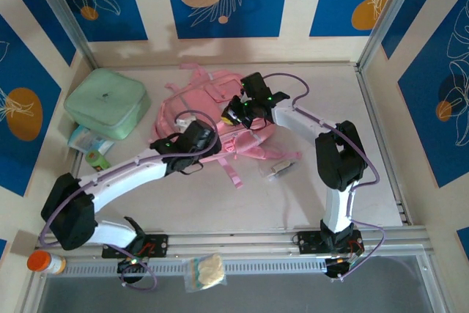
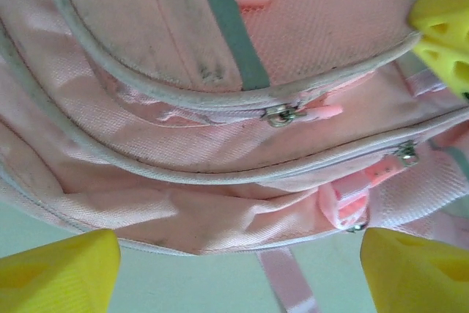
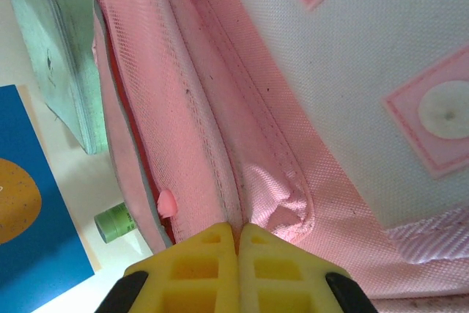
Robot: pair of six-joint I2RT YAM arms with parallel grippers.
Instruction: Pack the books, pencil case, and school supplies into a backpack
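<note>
My left gripper should pinch the pull [image 2: 319, 113] and slide it, because the zip pull is loose on the seam and my right gripper is holding down the front pocket's corner [image 2: 407, 43].
The pink backpack [image 1: 212, 119] lies flat in the middle of the table. My left gripper [image 1: 196, 142] hovers over its near left edge. In the left wrist view its yellow fingers [image 2: 58, 273] stand wide apart, so the left gripper [image 2: 238, 273] is open. Between them are only a loose strap and the backpack's [image 2: 220, 181] seam with its zip pulls just beyond. My right gripper [image 1: 238, 111] is shut on a fold of the backpack's [image 3: 308, 108] fabric at an opening's edge, fingertips [image 3: 220, 251] pressed together. The books are out of view.
A mint-green zip case [image 1: 108, 102] sits at the back left. A flat white packet with bluish print [image 1: 86, 138] and a green tube [image 1: 97, 157] lie by it; whether the packet is the pencil case I cannot tell. A small white item [image 1: 278, 168] lies right of the backpack. An orange-capped bottle [image 1: 45, 262] and plastic bag [image 1: 205, 270] are at the front rail.
</note>
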